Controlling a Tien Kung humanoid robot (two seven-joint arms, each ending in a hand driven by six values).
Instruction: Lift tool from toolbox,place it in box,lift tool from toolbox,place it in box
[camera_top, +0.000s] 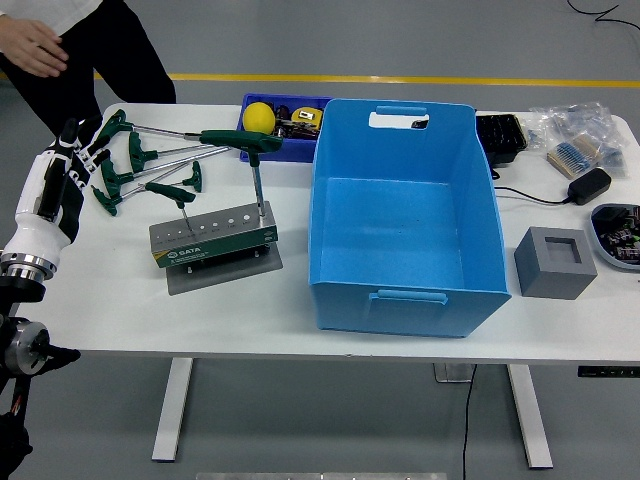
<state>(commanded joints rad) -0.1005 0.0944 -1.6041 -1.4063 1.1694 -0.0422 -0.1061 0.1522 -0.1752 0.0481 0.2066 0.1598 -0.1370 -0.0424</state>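
My gripper is about to lift the tall green T-handle wrench (243, 141). The wrench should slide up out of the tool stand, because its straight stem stands in a hole (261, 208) of the stand.
A grey and green tool stand (212, 240) sits on a metal plate at the table's left. Two green T-handle wrenches stand in it: a tall one (256, 165) at its right end and a short one (180, 200) at its left. Several more green T-handle wrenches (140, 165) lie loose on the table behind it. A large empty blue box (405, 220) stands in the middle. My left hand (72, 165) hovers at the table's left edge beside the loose wrenches, fingers spread, holding nothing. My right arm is out of view.
A small blue tray (285, 125) with a yellow ball (259, 117) stands behind the stand. A grey block (555, 262), a black adapter (588, 186), bags and a parts bin lie at the right. A person's hand (35, 45) hangs at the far left.
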